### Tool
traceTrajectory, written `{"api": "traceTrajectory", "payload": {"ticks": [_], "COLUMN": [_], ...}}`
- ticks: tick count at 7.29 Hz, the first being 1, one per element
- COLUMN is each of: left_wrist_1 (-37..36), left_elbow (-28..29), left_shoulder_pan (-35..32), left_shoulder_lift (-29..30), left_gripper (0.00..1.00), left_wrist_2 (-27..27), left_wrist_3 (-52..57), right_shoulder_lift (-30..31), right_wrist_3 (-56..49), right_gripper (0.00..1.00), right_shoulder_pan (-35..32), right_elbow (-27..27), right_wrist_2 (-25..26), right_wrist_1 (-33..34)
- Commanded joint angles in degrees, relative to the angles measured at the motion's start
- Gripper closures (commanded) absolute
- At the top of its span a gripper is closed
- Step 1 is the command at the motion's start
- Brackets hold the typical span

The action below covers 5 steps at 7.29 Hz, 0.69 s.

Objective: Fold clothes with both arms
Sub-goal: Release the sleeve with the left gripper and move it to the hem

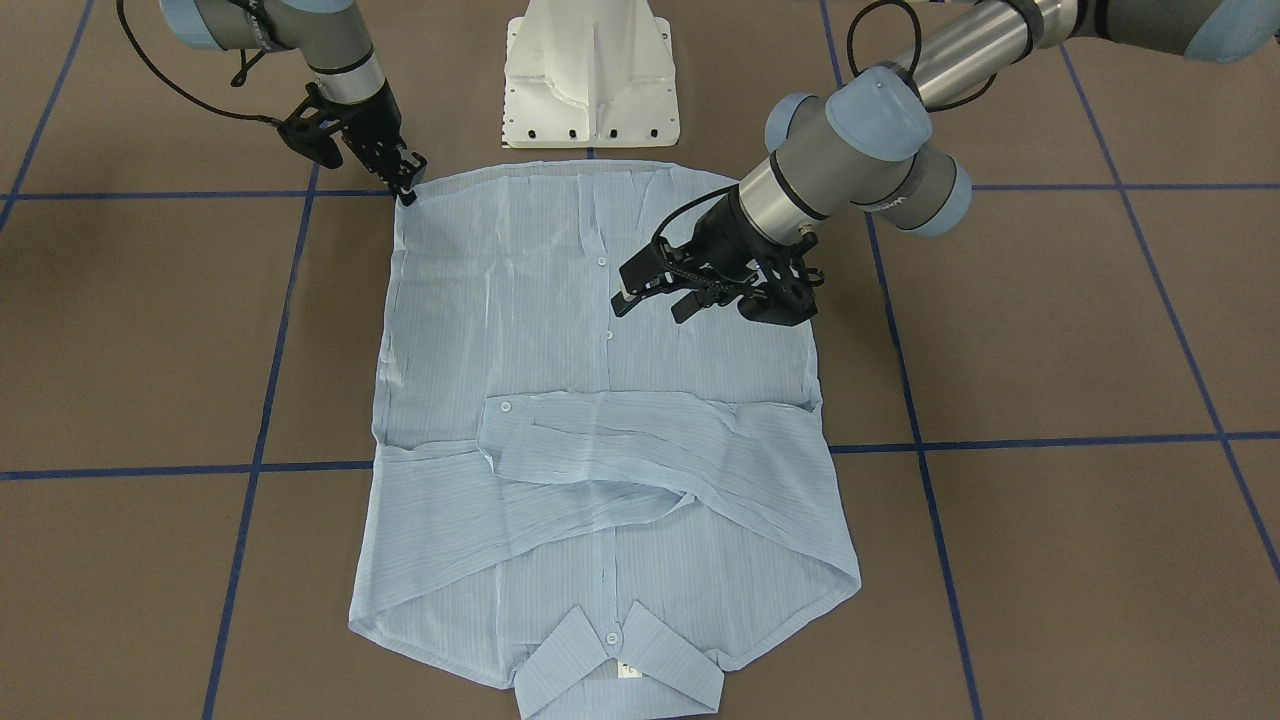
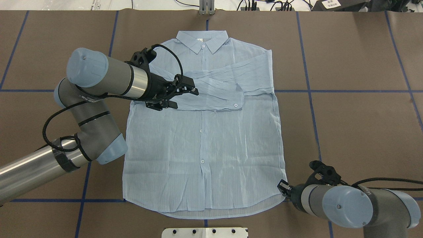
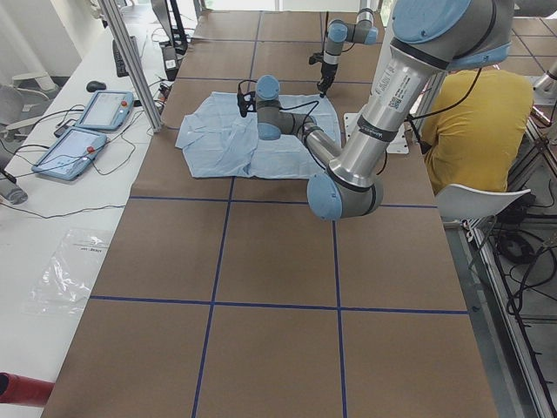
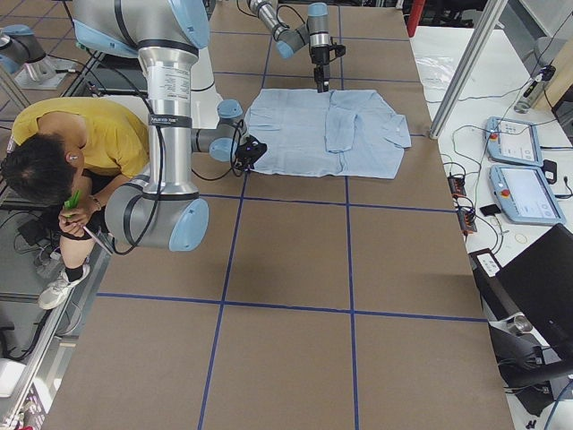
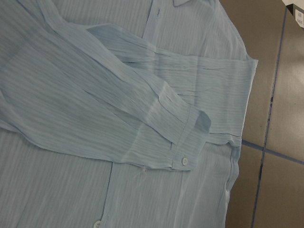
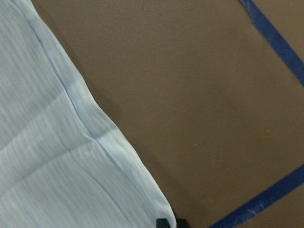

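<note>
I hold one hem corner in my right gripper while the opposite corner lies free, so next my left gripper pinches that before both grippers lift the hem.
The light-blue striped shirt (image 1: pixel 600 400) lies flat and front up on the brown table, collar (image 2: pixel 202 40) at the far side, both sleeves folded across the chest (image 2: pixel 214 89). My left gripper (image 1: pixel 650 305) is open and empty, hovering well above the shirt's folded sleeves; it also shows in the overhead view (image 2: pixel 184 99). My right gripper (image 1: pixel 408 192) is down at the near right hem corner (image 2: pixel 282 188). Its fingertips (image 6: pixel 168 222) meet at the very tip of that corner and look shut on it.
The white pedestal base (image 1: pixel 590 80) stands just behind the hem. Blue tape lines (image 2: pixel 347 91) cross the table. A person in a yellow shirt (image 4: pixel 81 143) sits beside the robot. Tablets and cables (image 3: pixel 87 122) lie on a side bench.
</note>
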State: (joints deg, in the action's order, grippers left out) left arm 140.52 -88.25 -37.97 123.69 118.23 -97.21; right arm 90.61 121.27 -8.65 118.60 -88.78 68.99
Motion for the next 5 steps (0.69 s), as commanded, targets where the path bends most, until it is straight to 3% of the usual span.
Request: {"api": "traceTrajectory", "payload": {"ticks": [1,2,5], "left_wrist_1": [-0.1,-0.2,-0.8], "left_elbow": [0.2,-0.3,-3.2], "left_shoulder_pan": [0.1,0.3,9.6], "left_shoulder_lift": [-0.5,-1.8,-9.1], "left_gripper": [0.05,0.05,0.09], "left_wrist_2": [0.0,-0.4,-14.8], "left_wrist_3": [0.1,0.0,-0.3], "right_shoulder_lift": [0.2,0.4,0.4], "right_wrist_3": [-0.1,-0.2,-0.2], "right_gripper": [1.0,1.0,1.0], "right_shoulder_pan": [-1.1,-1.5,-1.4], "right_elbow": [1.0,3.2,4.4], "right_wrist_2": [-0.4,-0.6,-0.7], "right_wrist_1": [0.1,0.1,0.1]}}
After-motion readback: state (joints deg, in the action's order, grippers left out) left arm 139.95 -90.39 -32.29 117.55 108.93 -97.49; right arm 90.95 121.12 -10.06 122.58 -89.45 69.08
